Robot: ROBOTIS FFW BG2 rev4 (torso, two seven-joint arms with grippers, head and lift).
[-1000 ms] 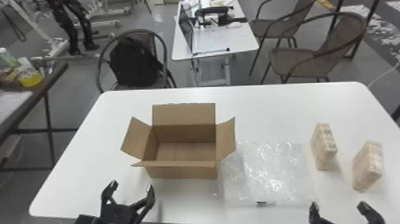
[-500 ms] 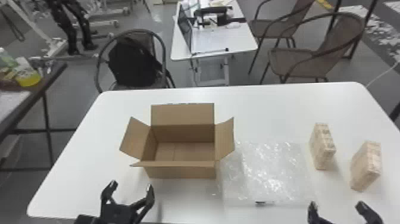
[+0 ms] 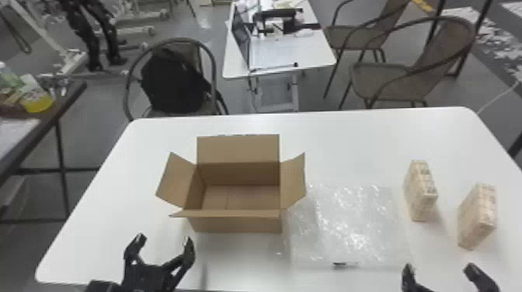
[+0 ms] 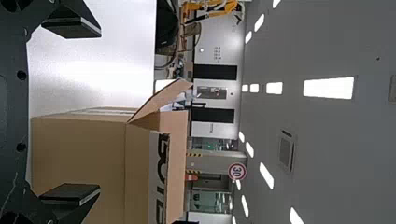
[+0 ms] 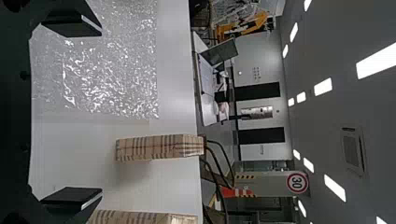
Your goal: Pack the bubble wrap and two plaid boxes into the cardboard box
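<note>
My gripper will drag the whole cardboard box (image 3: pixel 236 222) along when it pulls the spread side flap (image 3: pixel 176 180), because that flap joins the cardboard box along a fold.
The cardboard box (image 3: pixel 237 222) stands on the table with its flaps spread and its inside bare. To its right the bubble wrap (image 3: pixel 349 221) lies flat. Two plaid boxes, one (image 3: pixel 420 190) nearer the wrap and one (image 3: pixel 477 217) farther right, stand upright. My left gripper (image 3: pixel 165 242), open and holding nothing, is in front of the cardboard box's left part; in the left wrist view my left gripper (image 4: pixel 83 112) frames the box's side (image 4: pixel 79 154). My right gripper (image 3: pixel 439 268) is open near the front edge, before the plaid boxes; the right wrist view has my right gripper (image 5: pixel 84 112) with nothing between its fingers.
The white table (image 3: pixel 361 147) has its front edge close to both grippers. Behind it stand a chair with a black backpack (image 3: pixel 173 83), a small desk (image 3: pixel 279 54) and more chairs (image 3: pixel 404 81). A dark side table (image 3: pixel 58 108) is at the left.
</note>
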